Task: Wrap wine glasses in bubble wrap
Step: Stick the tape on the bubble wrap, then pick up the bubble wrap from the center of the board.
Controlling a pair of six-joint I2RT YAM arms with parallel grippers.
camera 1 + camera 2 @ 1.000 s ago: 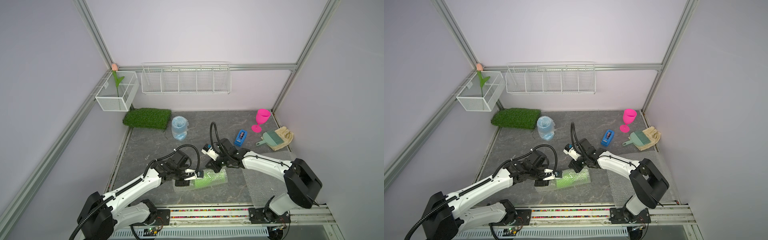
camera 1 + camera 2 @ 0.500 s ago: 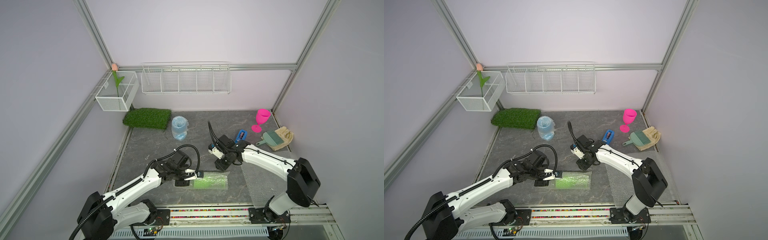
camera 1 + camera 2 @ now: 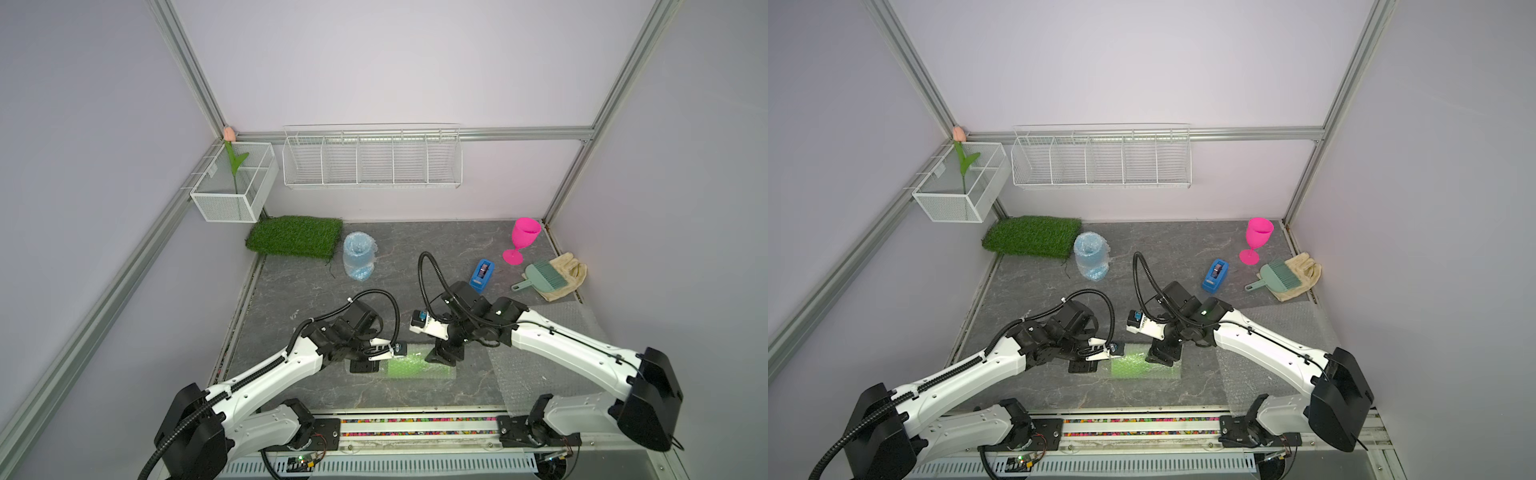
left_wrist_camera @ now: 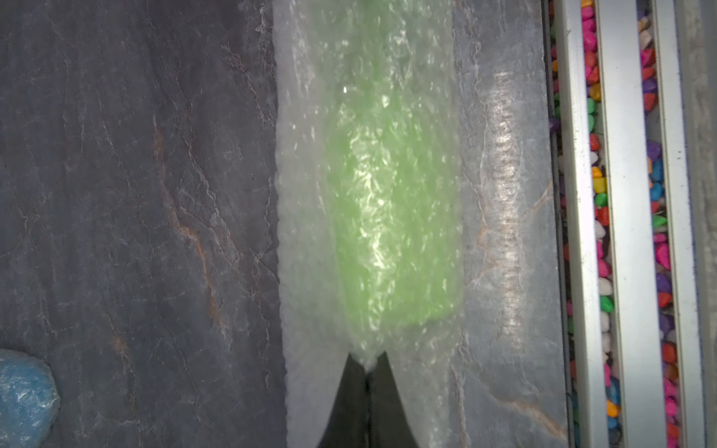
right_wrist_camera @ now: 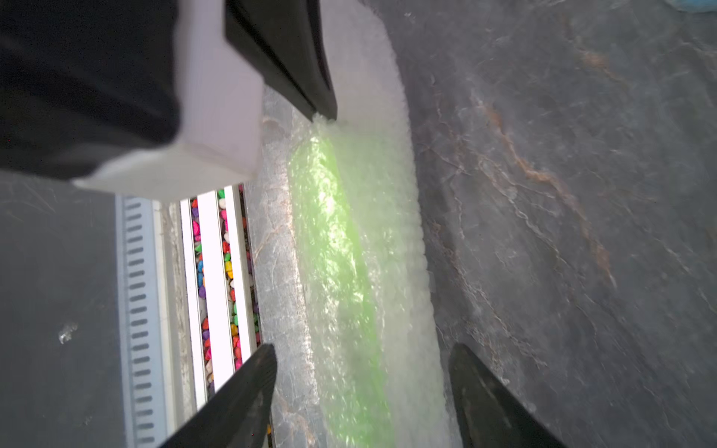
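My left gripper needs to take the wrap's loose end (image 4: 319,403) and lift the wrapped lime green wine glass upright, because the glass is lying flat with loose wrap past its rim (image 4: 399,322).
A lime green wine glass (image 3: 409,368) (image 3: 1136,365) lies on its side near the table's front edge, rolled in bubble wrap (image 4: 388,194) (image 5: 349,271). My left gripper (image 4: 368,364) (image 3: 386,365) (image 5: 324,114) is shut on the pinched end of that wrap. At the other end my right gripper (image 5: 362,349) (image 3: 444,358) stands open, one finger on each side of the roll and apart from it. A blue wine glass (image 3: 358,255) (image 3: 1091,254) stands wrapped at the back. The pink wine glass (image 3: 524,237) (image 3: 1258,237) stands bare at the back right. A spare sheet of bubble wrap (image 3: 552,357) lies under my right arm.
Near the pink glass lie a blue tape dispenser (image 3: 482,274), a green dustpan brush (image 3: 544,276) and a beige glove (image 3: 575,270). A grass mat (image 3: 295,235) sits at the back left. A wire rack (image 3: 372,160) and a mesh box (image 3: 232,187) hang on the walls. A pebble-filled rail (image 3: 415,428) lines the front.
My right gripper has opened, let go of the wrap and swung to the roll's right end. The roll has turned to lie parallel to the front edge. My left gripper stays shut.
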